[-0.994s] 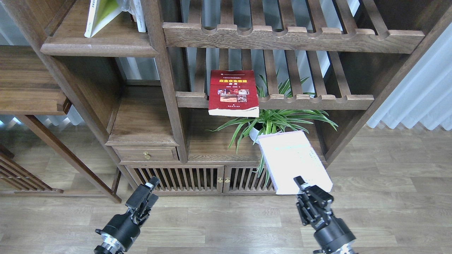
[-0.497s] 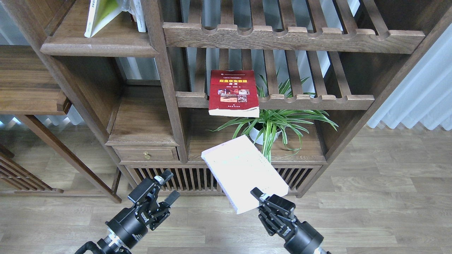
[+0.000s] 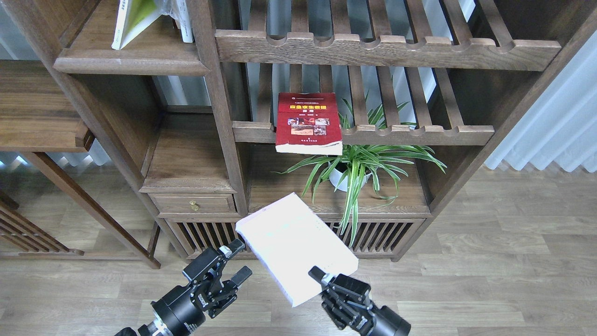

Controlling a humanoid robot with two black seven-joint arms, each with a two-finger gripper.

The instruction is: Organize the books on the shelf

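Note:
The yellow-green book (image 3: 136, 19) is leaning next to free space on the plank shelf, so I expect the pale lilac-white book (image 3: 296, 246) to stand tilted beside it when I carry it there.
My right gripper (image 3: 322, 279) is shut on the near corner of the pale lilac-white book (image 3: 294, 245) and holds it flat and tilted in front of the low cabinet. My left gripper (image 3: 235, 259) is open, its fingers right next to the book's left edge. The dark red book (image 3: 308, 122) lies flat on the slatted middle shelf, overhanging its front rail. The yellow-green book (image 3: 133, 21) leans on the solid plank shelf (image 3: 135, 58) at the top left, next to a white book (image 3: 184, 21).
A potted spider plant (image 3: 357, 170) stands on the cabinet top (image 3: 289, 196) behind the held book. A slatted upper shelf (image 3: 387, 46) crosses the top. A small drawer unit (image 3: 191, 200) is at the left. Wood floor (image 3: 489, 280) lies to the right.
My right gripper has carried the pale book leftward, from in front of the plant to the cabinet's middle. My left gripper has moved right and up toward it.

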